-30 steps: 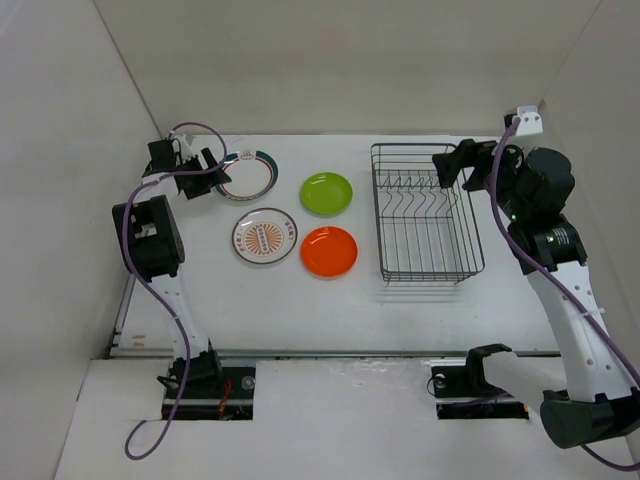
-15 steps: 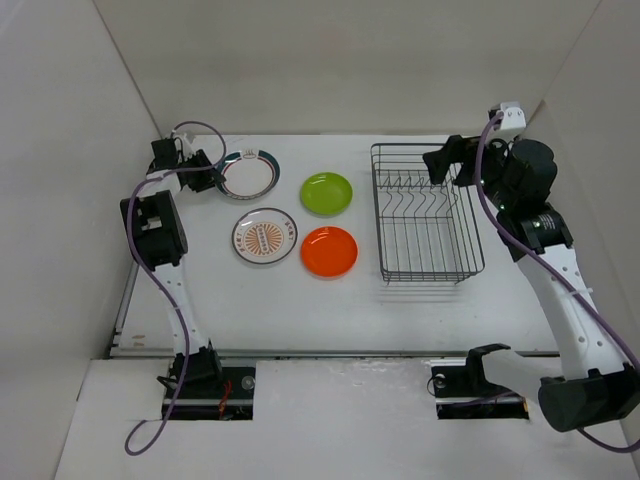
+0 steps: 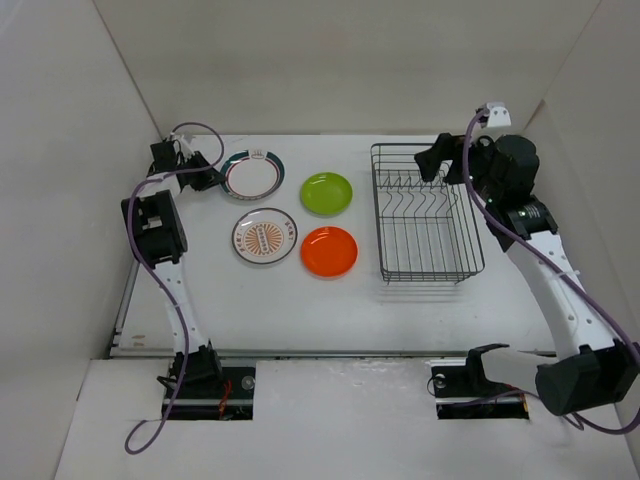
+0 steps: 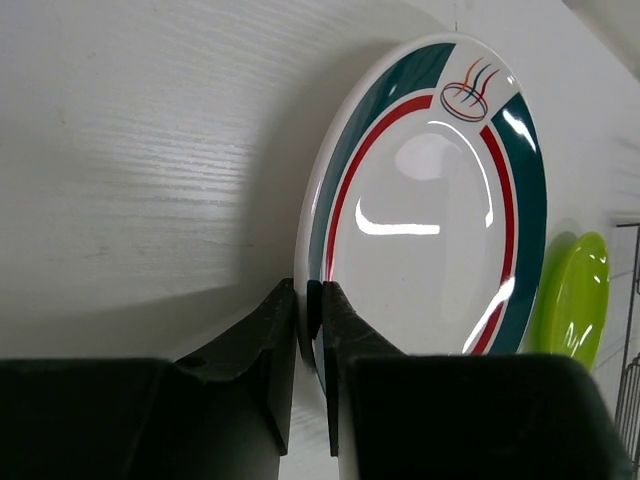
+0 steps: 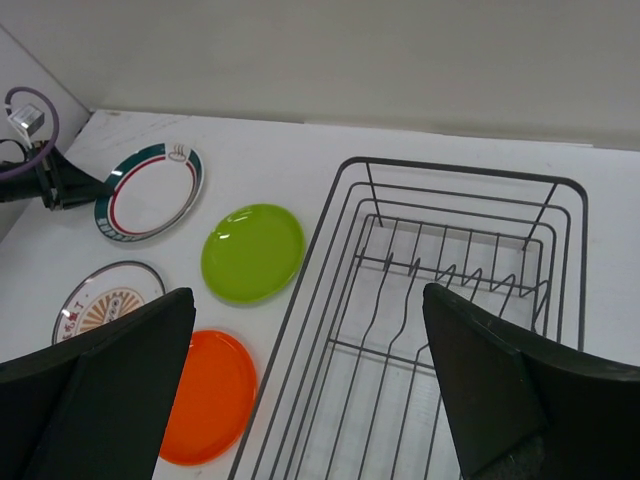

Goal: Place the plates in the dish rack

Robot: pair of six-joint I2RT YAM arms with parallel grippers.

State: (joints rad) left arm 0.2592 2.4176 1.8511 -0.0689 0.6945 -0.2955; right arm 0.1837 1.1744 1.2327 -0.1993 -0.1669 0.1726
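The robot's left gripper has hold of one rim of the white plate [image 3: 226, 180] and the opposite rim [image 3: 281, 171] is free, so the right gripper goes on moving to that free rim until it closes.
The white plate with a teal-striped rim [image 3: 253, 175] lies at the back left, its near rim raised in the left wrist view. My left gripper [image 4: 312, 300] is shut on that rim, one finger above and one below. The lime green plate [image 3: 327, 193], the orange plate [image 3: 329, 251] and the sunburst plate [image 3: 265, 237] lie flat on the table. To the right stands the dish rack [image 3: 382, 225], with no plates in it. My right gripper [image 3: 432, 162] hovers open over the back part of the rack, holding nothing.
White walls close in the table at the back and on both sides. The left arm's purple cable [image 3: 190, 130] loops near the back left corner. In the right wrist view the rack's prongs [image 5: 450, 275] run across its middle.
My left gripper has closed onto the teal-striped plate's rim, and the plate has shifted slightly right. The right arm has swung left and back over the rack's far edge.
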